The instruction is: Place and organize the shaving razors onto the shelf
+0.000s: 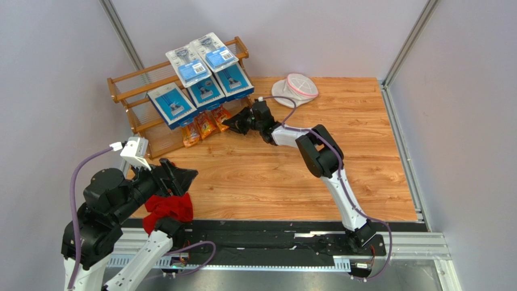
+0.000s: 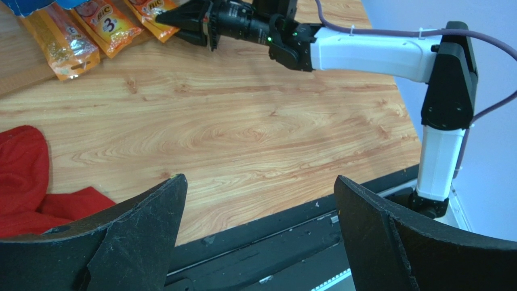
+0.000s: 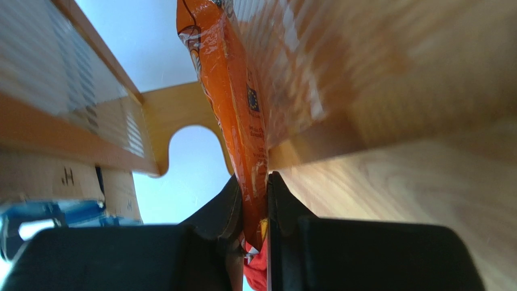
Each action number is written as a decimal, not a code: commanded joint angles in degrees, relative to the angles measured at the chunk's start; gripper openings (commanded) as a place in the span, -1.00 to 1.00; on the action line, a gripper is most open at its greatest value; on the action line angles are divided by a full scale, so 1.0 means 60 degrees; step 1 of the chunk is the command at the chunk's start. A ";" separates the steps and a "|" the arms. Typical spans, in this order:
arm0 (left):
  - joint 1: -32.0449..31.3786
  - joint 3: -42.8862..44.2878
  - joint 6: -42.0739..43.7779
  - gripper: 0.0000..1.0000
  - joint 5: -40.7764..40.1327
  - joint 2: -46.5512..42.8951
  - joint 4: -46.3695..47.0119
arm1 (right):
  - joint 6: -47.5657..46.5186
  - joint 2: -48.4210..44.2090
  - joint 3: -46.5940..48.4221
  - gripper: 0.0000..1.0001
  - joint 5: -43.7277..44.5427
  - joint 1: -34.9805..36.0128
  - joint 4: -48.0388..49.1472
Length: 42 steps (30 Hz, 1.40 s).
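My right gripper should go on easing in the gripped orange bag (image 1: 219, 116), as it points up the bottom level (image 1: 234, 107) beside the middle bag, until it rests there, then open.
The brown wooden shelf (image 1: 135, 77) stands at the back left. Two clear blister packs (image 1: 188, 63) lie on its top tier, and three blue razor boxes (image 1: 205, 91) lean below them. Three orange bags (image 1: 206, 125) rest on its lowest tier. My right gripper (image 1: 233, 124) reaches to the rightmost orange bag (image 3: 233, 91) and is shut on its lower end, right by the shelf's end post (image 3: 182, 115). My left gripper (image 2: 258, 188) hangs open and empty over the table's near edge, beside the red cloth (image 2: 24, 176).
A round white pouch with pink trim (image 1: 295, 88) lies at the back of the table, right of the shelf. The red cloth (image 1: 170, 206) is bunched at the near left edge under my left arm. Grey walls close in the table on three sides.
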 commanded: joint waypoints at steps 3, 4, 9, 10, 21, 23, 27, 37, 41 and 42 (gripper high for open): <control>0.0033 -0.0025 0.0151 0.98 0.0245 0.0153 0.0190 | -0.0316 0.0561 0.1473 -0.97 -0.0090 -0.0262 -0.0918; 0.0018 -0.0039 0.0166 0.98 0.0259 0.0182 0.0190 | -0.0403 0.0619 0.1606 -0.95 -0.0090 -0.0277 -0.1050; 0.0033 -0.0127 0.0152 0.98 0.0260 0.0212 0.0219 | -0.0609 0.1146 0.2572 -0.83 -0.0339 -0.0321 -0.1695; 0.0033 -0.0156 0.0151 0.98 0.0289 0.0197 0.0234 | -0.0623 0.1220 0.2705 -0.81 -0.0354 -0.0335 -0.1827; 0.0033 -0.0347 0.0093 0.98 0.0450 0.0197 0.0366 | -0.1120 0.1280 0.2970 -0.18 -0.0442 -0.0321 -0.2588; 0.0033 -0.0391 0.0093 0.98 0.0450 0.0197 0.0395 | -0.1311 0.0943 0.2737 0.05 -0.0194 -0.0321 -0.2808; 0.0033 -0.0508 0.0078 0.97 0.0494 0.0168 0.0424 | -0.1751 0.0270 0.2180 0.31 0.0202 -0.0306 -0.2883; 0.0033 -0.0508 0.0137 0.97 0.0538 0.0212 0.0483 | -0.3200 -0.0552 0.2238 0.46 0.1007 -0.0204 -0.5035; 0.0033 -0.0479 0.0151 0.97 0.0582 0.0241 0.0468 | -0.3377 -0.0786 0.1872 0.48 0.1097 -0.0174 -0.5270; 0.0033 -0.0464 0.0151 0.97 0.0596 0.0227 0.0468 | -0.3406 -0.0902 0.1784 0.49 0.1097 -0.0189 -0.5285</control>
